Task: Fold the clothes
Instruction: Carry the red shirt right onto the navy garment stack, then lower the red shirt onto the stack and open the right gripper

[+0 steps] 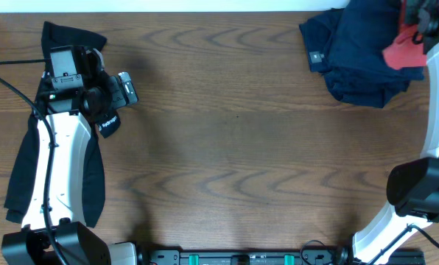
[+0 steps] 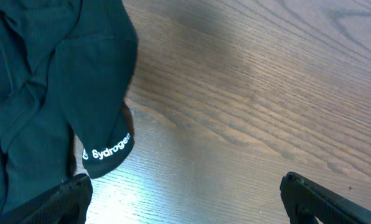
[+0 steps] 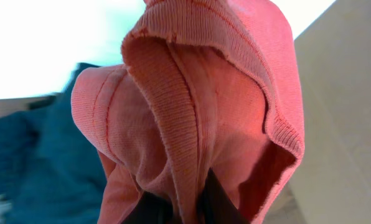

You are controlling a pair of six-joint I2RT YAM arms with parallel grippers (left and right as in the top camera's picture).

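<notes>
The coral-red T-shirt [image 1: 405,54] is bunched in my right gripper's fingers beside the dark navy heap [image 1: 361,51]. My right gripper keeps going over the heap and lets go of the T-shirt there.
The coral-red T-shirt [image 1: 402,51] hangs bunched at the far right corner, with my right gripper [image 1: 426,28] shut on it. In the right wrist view its ribbed collar and folds [image 3: 198,106] fill the frame, pinched between the dark fingers of the right gripper [image 3: 184,208]. A long black garment [image 1: 28,169] lies along the table's left side under my left arm. Its tab with white lettering [image 2: 108,149] lies beside one finger [image 2: 64,202]. My left gripper [image 1: 119,104] stands wide open over bare wood, nothing between its fingers [image 2: 184,205].
A heap of dark navy cloth [image 1: 356,51] with a small pale tag lies at the back right, just left of the red shirt, and shows as blue-green cloth [image 3: 39,162] in the right wrist view. The wooden tabletop [image 1: 234,147] spans the middle. The arm bases stand at the front edge.
</notes>
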